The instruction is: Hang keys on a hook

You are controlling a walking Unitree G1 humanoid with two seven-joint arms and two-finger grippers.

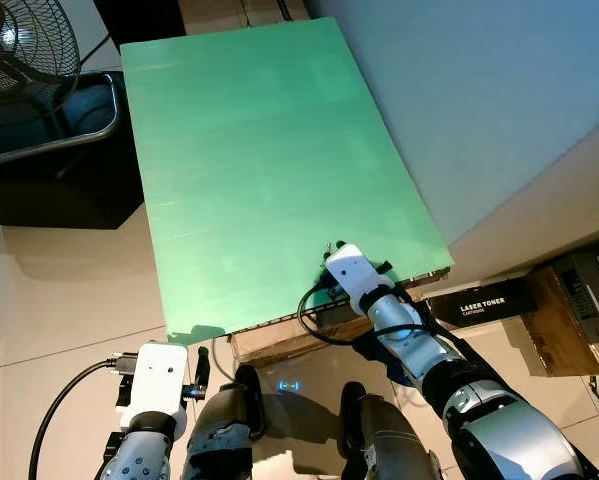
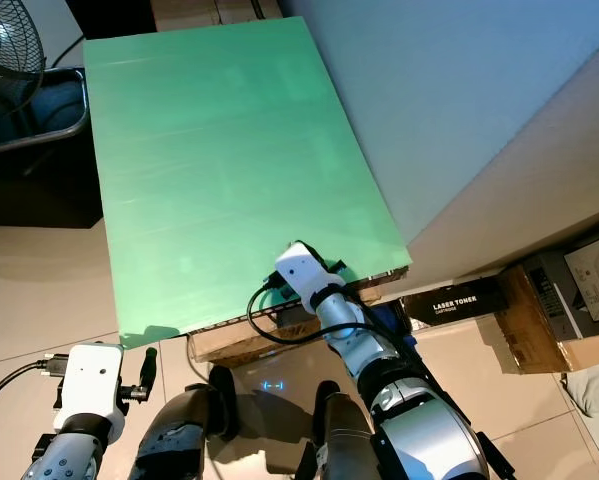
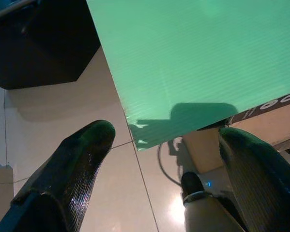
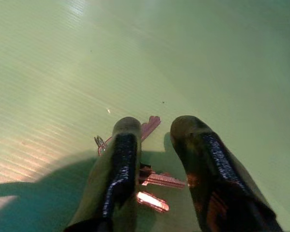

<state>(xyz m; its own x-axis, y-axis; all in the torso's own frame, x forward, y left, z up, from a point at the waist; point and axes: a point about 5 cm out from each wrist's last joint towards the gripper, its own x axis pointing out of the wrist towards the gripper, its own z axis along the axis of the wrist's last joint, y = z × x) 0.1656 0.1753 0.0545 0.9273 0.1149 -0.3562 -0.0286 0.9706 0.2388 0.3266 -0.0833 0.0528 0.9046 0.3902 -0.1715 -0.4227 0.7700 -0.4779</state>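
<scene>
I expect the pink key (image 4: 151, 126) to swing down below my gripper when I lift the keys, because it lies loosely splayed by the small ring (image 4: 101, 144).
A bunch of keys (image 4: 152, 181) with a pink key (image 4: 149, 126) and a small ring lies flat on the green corrugated board (image 1: 259, 160), close to its near right corner. My right gripper (image 4: 158, 124) is lowered onto the board there, open, its two fingers straddling the keys; one finger covers part of the bunch. From the head, the right gripper (image 1: 329, 252) sits at the board's near edge and hides the keys. My left gripper (image 3: 162, 135) hangs open and empty over the tiled floor, below the board's near left corner.
The board rests on a cardboard box (image 1: 289, 340). A black toner box (image 1: 479, 305) and a brown carton (image 1: 569, 320) sit on the floor to the right. A fan (image 1: 24, 50) and an open-topped black bin (image 1: 59, 190) stand at the left. A grey wall (image 1: 499, 90) runs along the board's right side.
</scene>
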